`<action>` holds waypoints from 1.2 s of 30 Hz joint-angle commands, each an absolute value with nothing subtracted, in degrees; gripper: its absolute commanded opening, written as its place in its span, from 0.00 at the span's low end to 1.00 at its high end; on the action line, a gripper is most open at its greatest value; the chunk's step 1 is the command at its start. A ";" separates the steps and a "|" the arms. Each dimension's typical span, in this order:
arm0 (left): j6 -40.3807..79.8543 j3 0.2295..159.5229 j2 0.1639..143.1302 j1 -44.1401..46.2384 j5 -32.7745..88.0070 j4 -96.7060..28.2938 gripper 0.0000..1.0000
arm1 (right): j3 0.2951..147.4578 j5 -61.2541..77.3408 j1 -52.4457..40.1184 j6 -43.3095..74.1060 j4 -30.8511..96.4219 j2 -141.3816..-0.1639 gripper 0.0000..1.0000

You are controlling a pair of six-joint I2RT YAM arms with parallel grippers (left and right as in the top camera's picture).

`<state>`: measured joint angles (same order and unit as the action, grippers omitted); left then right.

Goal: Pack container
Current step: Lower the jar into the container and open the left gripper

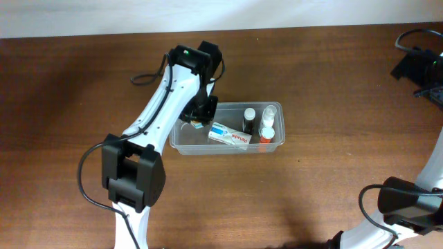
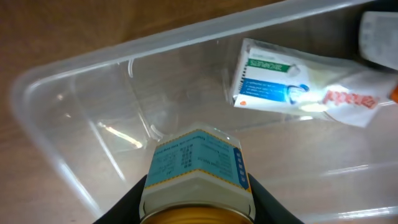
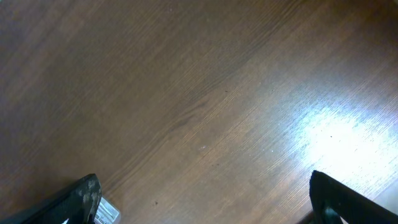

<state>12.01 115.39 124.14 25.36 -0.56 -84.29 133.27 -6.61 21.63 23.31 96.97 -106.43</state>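
I keep lowering the bottle (image 2: 198, 163) with my left gripper, because it hangs clear of the white box and over the container's empty end (image 1: 185, 137), until the bottle stands there.
The container (image 1: 181, 146) is a clear, shallow plastic tub at the middle of the table. It also shows in the left wrist view (image 2: 74, 74). My left gripper (image 1: 197, 117) (image 2: 196, 202) is over its left end, shut on a bottle (image 2: 196, 165) with a blue-and-white label and a gold cap. The bottle hangs well above the tub's floor. Inside lie a white medicine packet (image 1: 228, 135) (image 2: 273, 84) and three small bottles (image 1: 265, 123) at the right end. My right gripper (image 3: 205, 199) is open and empty over bare wood, at the far right (image 1: 415, 66).
The table is brown wood (image 1: 332, 69). The left arm (image 1: 159, 104) reaches over the tub's left side from the front. The right arm's base (image 1: 408, 200) is at the front right. A dark bottle with a white cap sits by the medicine packet.
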 commanded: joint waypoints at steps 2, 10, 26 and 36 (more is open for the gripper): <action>15.88 110.61 123.00 25.15 -1.26 -81.32 0.34 | 133.56 -7.16 21.82 22.92 97.30 -106.21 0.98; 15.84 104.12 123.00 25.08 -4.10 -75.29 0.34 | 133.56 -7.16 21.82 22.92 97.30 -106.21 0.98; 19.38 100.73 123.00 25.08 -4.16 -69.49 0.34 | 133.56 -7.16 21.82 22.92 97.30 -106.21 0.98; 22.96 96.62 123.00 25.08 -3.99 -66.30 0.34 | 133.56 -7.16 21.82 22.92 97.30 -106.21 0.98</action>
